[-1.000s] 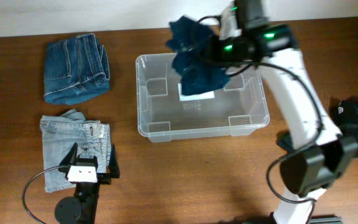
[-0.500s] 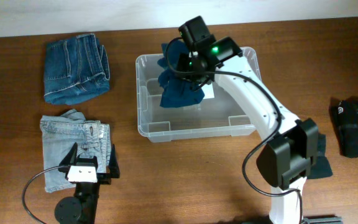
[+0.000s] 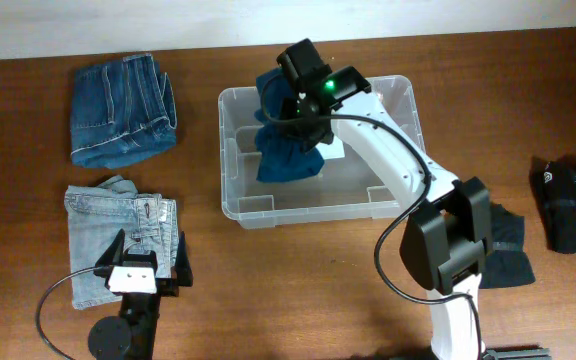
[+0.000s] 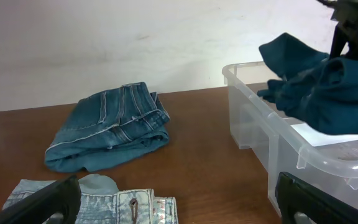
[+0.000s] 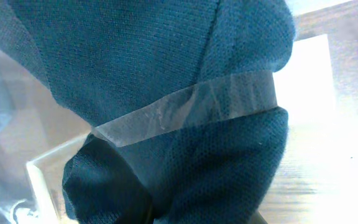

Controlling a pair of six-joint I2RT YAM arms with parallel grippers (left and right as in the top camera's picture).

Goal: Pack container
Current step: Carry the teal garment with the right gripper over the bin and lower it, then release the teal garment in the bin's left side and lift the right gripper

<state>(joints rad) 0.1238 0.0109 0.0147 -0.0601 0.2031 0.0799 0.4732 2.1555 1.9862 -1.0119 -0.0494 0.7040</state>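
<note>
The dark teal garment is lined up with the container's end and hangs over empty base. My right gripper keeps moving it down until it lands there.
The clear plastic container stands at the table's middle back, with a white label on its base. My right gripper is shut on a dark teal garment and holds it hanging into the container's left half. In the right wrist view the garment fills the frame, with a clear band wrapped around it. The left wrist view shows the container and the garment at the right. My left gripper is open and empty over light blue jeans.
Folded dark blue jeans lie at the back left and show in the left wrist view. A black garment lies at the far right. Another dark teal garment lies beside the right arm's base.
My right arm has moved left and toward the front with the teal garment, from above the container's back middle to its left half, and brought it lower. The left arm has not moved.
</note>
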